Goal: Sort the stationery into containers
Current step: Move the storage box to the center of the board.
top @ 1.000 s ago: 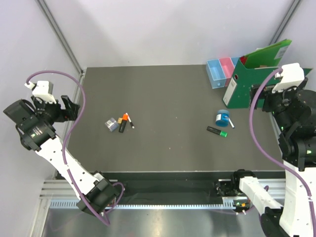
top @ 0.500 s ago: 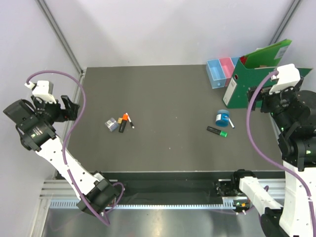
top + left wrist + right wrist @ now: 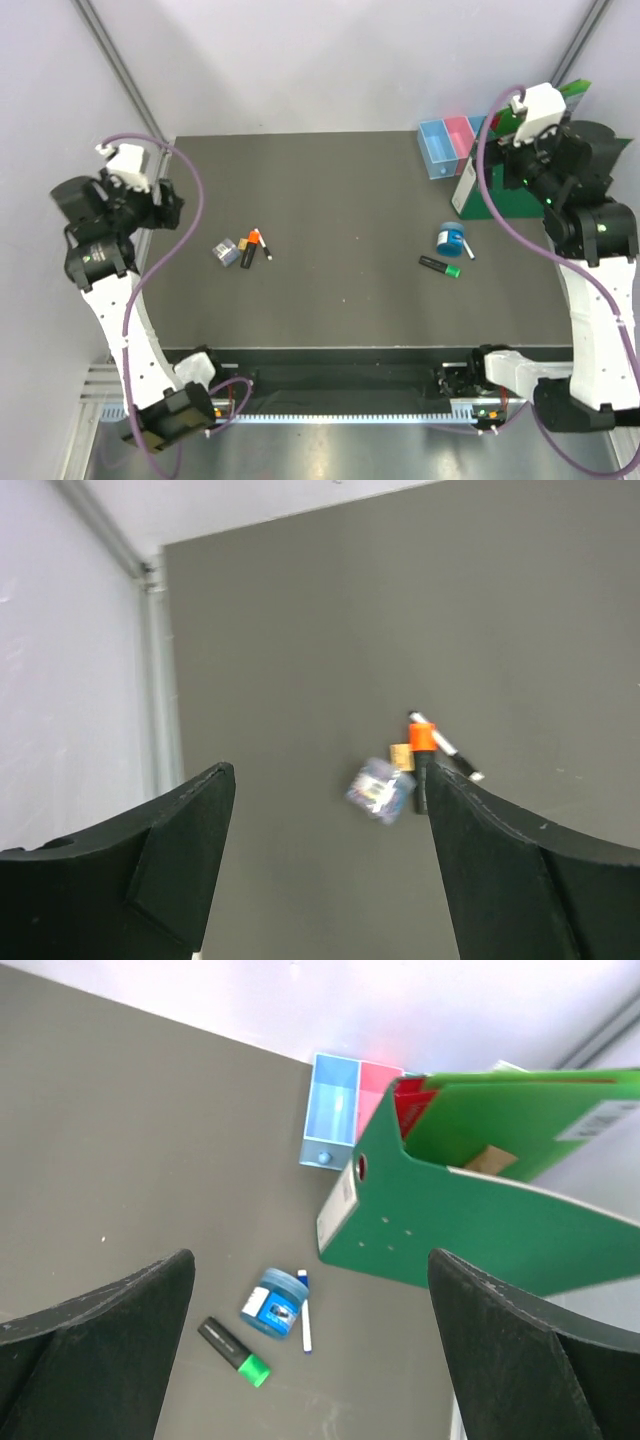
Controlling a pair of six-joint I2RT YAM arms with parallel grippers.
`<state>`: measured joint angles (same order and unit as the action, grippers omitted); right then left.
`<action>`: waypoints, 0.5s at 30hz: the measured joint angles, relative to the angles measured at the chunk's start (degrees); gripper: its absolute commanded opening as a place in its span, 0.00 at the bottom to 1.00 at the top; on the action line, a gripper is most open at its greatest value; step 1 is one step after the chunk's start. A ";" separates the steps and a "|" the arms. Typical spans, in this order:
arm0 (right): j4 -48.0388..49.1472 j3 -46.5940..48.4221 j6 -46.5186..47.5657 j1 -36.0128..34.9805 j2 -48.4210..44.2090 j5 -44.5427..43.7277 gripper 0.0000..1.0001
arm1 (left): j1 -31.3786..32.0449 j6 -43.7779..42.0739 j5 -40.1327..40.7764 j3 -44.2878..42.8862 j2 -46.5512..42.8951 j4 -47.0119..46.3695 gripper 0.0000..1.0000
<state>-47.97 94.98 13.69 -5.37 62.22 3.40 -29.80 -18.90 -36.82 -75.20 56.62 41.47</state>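
Observation:
The light blue bin's outer side is clear of the green binder. My right gripper keeps going there until that side is between its open fingers.
A black marker with an orange cap, a thin white pen and a tiny grey-blue piece lie together left of the table's middle. They also show in the left wrist view as the marker, pen and piece. A blue jar, a white pen and a green-capped marker lie at the right. The right wrist view shows the jar and the green-capped marker. The bins stand at the back right, partly hidden. My left gripper and right gripper are open, empty and high above the table.
A big green binder stands tilted in front of the bins and hides all but the light blue and pink ones. A metal frame post runs along the table's left edge.
Both arms have swung inward. The left wrist has moved right and towards the back, and the right wrist has moved left and towards the back, near the binder. The stationery has not moved.

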 measured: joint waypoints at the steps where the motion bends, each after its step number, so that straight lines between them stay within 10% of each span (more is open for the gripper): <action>1: 0.09 0.35 0.02 -1.25 1.03 -0.61 1.00 | 2.89 0.92 1.95 -0.11 0.55 -0.57 0.79; 15: 7.30 7.19 1.68 -13.38 23.65 -15.98 0.94 | 26.45 5.73 21.88 -10.34 15.10 -0.85 0.80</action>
<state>-40.66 102.17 15.38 -18.74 85.86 -12.58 -3.36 -13.17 -14.94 -85.54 71.72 40.62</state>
